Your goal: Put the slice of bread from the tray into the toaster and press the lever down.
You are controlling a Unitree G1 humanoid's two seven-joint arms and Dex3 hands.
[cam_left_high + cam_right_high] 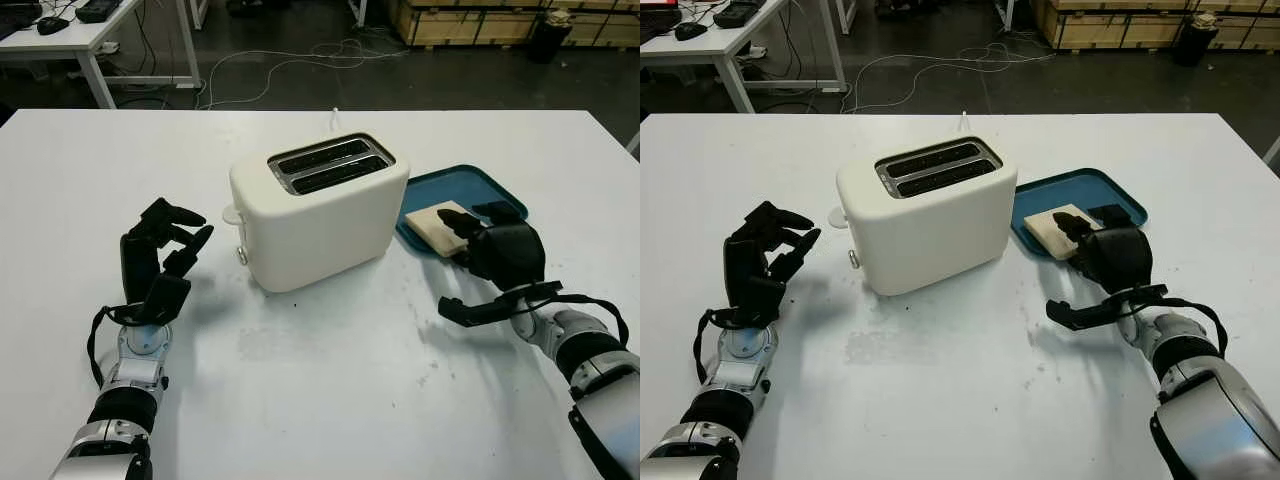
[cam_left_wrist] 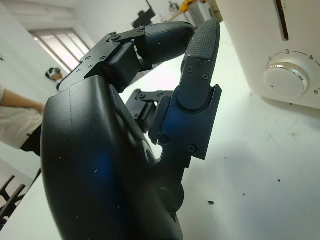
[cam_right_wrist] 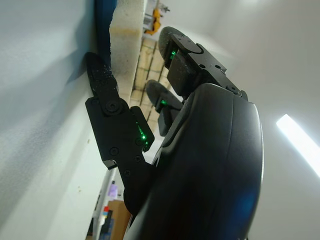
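The bread (image 1: pixel 436 228) will stay flat and stiff when I lift it upright over the toaster, because the slice's edge (image 3: pixel 124 47) is thick and straight.
A cream two-slot toaster (image 1: pixel 320 215) stands mid-table, its slots empty and its lever (image 1: pixel 232 213) up on the left end, above a dial (image 2: pixel 285 80). To its right a blue tray (image 1: pixel 470 185) holds one pale slice of bread (image 1: pixel 435 222) lying flat. My right hand (image 1: pixel 470 262) is at the tray's near edge, open: its fingers (image 1: pixel 462 226) reach over the slice, while the thumb (image 1: pixel 462 310) stays low at the slice's near edge, close against it. In the right wrist view the bread (image 3: pixel 127 25) sits between thumb and fingers. My left hand (image 1: pixel 175 240) hovers left of the toaster, curled, holding nothing.
The white table (image 1: pixel 330 400) is bare in front of the toaster. Its far edge runs just behind the toaster and tray; beyond lie floor cables (image 1: pixel 300 60) and another desk (image 1: pixel 90 40). A person (image 2: pixel 15 120) stands far off in the left wrist view.
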